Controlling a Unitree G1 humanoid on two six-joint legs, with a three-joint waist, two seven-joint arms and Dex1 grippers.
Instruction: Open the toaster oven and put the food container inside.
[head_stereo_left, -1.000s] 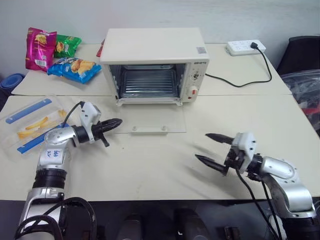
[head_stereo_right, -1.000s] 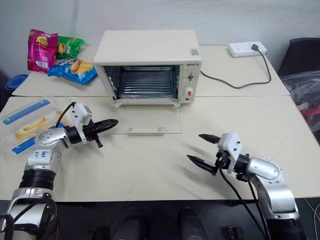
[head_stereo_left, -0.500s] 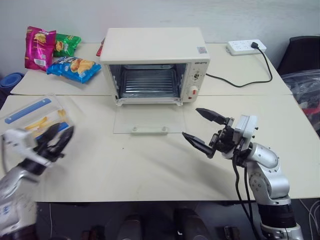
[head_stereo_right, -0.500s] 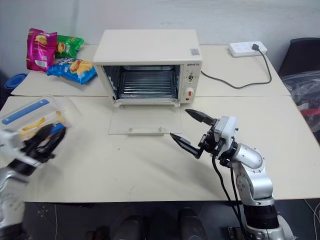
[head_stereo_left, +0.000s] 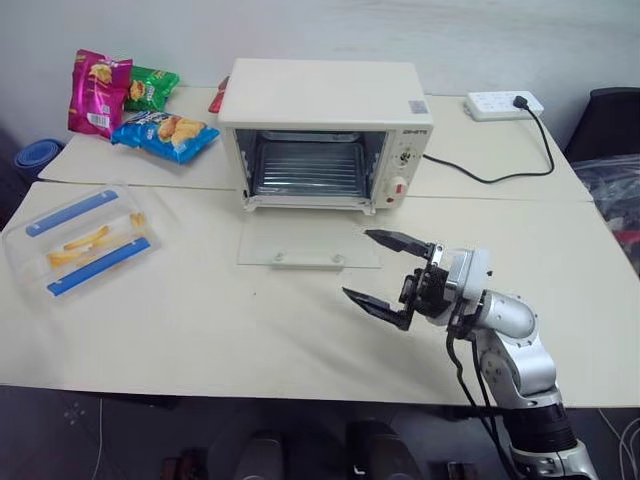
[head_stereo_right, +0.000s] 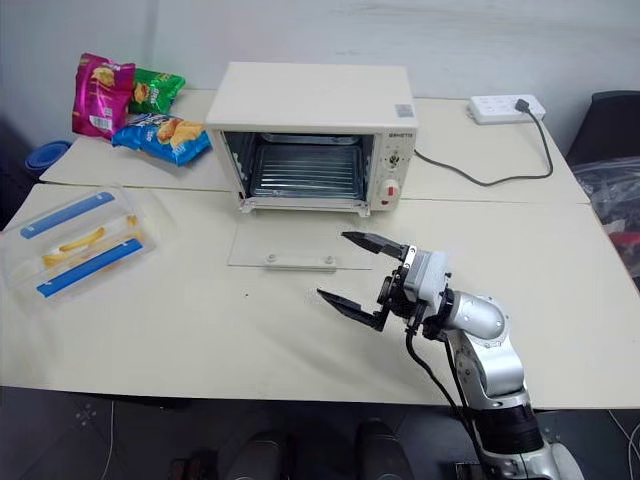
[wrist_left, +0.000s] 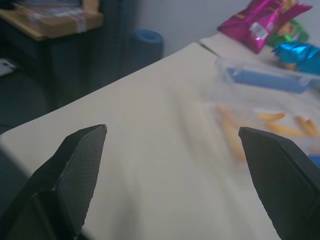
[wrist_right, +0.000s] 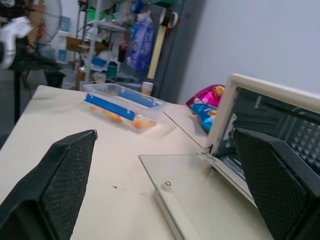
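Observation:
The fries (head_stereo_left: 88, 238) are loose and have free space (head_stereo_left: 112, 223) around them, so they will slide and gather toward one end of the food container when I carry it.
The cream-white toaster oven (head_stereo_left: 325, 135) stands at the back middle of the table, its glass door (head_stereo_left: 308, 243) lying open flat in front of it and the wire rack showing inside. The food container (head_stereo_left: 78, 240), clear with two blue strips and fries inside, lies flat at the table's left. My right gripper (head_stereo_left: 357, 263) hovers open and empty just right of the door's front corner, pointing left. The right wrist view shows the door (wrist_right: 195, 175) and the container (wrist_right: 125, 105) beyond it. My left gripper (wrist_left: 172, 130) is open and empty near the table's left edge, with the container (wrist_left: 265, 100) blurred beyond its fingertips.
Several snack bags (head_stereo_left: 100, 80) lie at the back left next to a blue round thing (head_stereo_left: 40, 155). A white power strip (head_stereo_left: 505, 102) with a black cable (head_stereo_left: 490, 175) sits at the back right. A dark chair (head_stereo_left: 612, 120) stands at the right edge.
My left arm swung back and far left, out of the head views, and its fingers opened. My right gripper rose and moved left toward the door's corner. The camera shifted slightly.

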